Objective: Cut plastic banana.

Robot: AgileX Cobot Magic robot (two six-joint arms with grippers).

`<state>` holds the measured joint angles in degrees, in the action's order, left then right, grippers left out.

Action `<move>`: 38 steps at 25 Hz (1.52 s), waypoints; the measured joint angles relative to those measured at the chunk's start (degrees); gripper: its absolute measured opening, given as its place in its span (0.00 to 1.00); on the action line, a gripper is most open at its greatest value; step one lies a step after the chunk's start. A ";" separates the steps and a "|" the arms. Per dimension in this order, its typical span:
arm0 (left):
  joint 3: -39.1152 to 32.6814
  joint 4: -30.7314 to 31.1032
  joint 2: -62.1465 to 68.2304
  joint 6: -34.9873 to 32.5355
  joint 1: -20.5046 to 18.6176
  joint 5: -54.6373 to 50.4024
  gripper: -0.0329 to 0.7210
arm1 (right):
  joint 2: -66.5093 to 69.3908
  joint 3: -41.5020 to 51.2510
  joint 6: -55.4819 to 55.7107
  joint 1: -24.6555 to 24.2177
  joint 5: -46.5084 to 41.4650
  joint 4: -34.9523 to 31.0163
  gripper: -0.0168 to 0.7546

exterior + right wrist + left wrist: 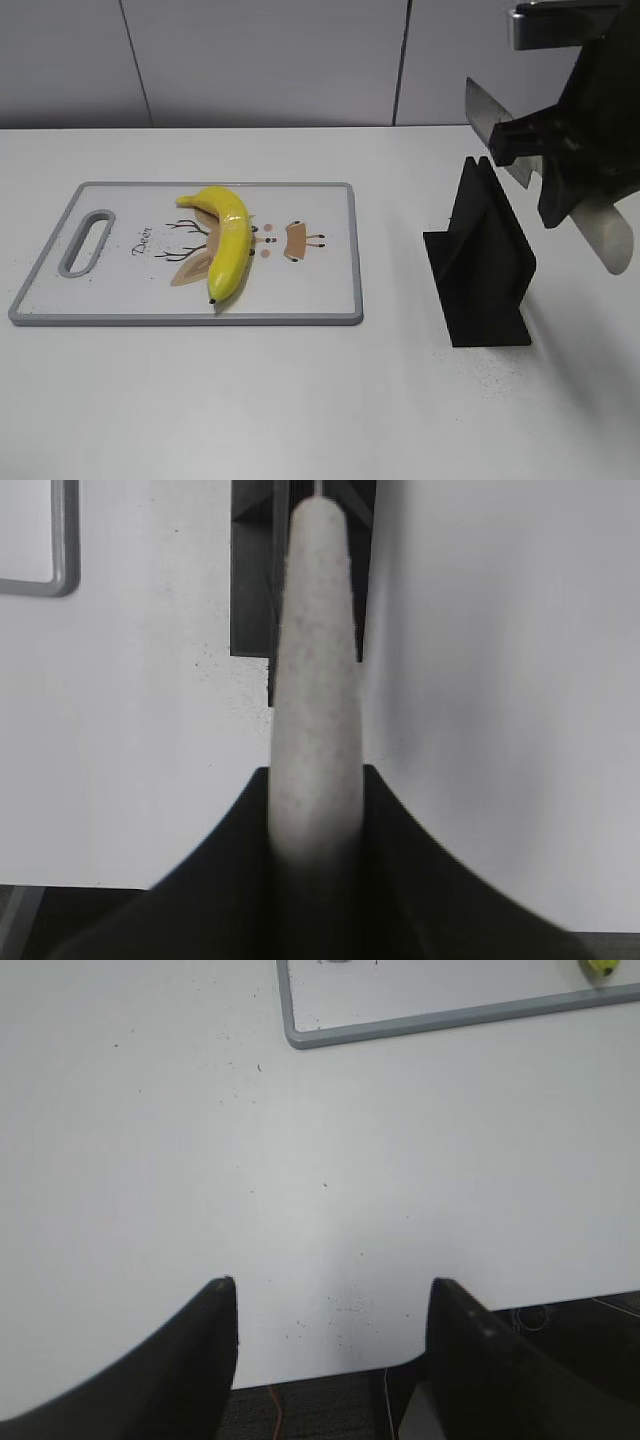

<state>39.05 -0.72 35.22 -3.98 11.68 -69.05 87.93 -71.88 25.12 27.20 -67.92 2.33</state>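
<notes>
I should keep lowering the knife with my right gripper until the blade rests inside the slot, because the knife's blade (489, 114) hangs in line with the black knife stand's slot (483, 168).
A yellow plastic banana (226, 242) lies on a white cutting board (320, 290) with a grey rim on the left of the table. My right gripper (318, 780) is shut on the pale grey handle of a knife (316, 680). In the exterior view the knife's blade (490, 118) and handle (603, 232) are held in the air above the black knife stand (482, 262). My left gripper (332, 1300) is open and empty over bare table near the front edge, with a corner of the board (330, 1032) ahead of it.
The black knife stand (300, 570) stands on the white table to the right of the board. A grey wall runs behind the table. The table's front edge (330, 1372) shows in the left wrist view.
</notes>
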 joint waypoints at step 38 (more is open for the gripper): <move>-0.06 0.00 -0.11 0.05 0.00 1.97 0.78 | 9.21 3.07 1.02 -1.02 5.29 0.43 0.23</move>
<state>38.99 -0.72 35.11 -3.93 11.68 -67.08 97.13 -68.80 26.15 26.17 -62.63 2.76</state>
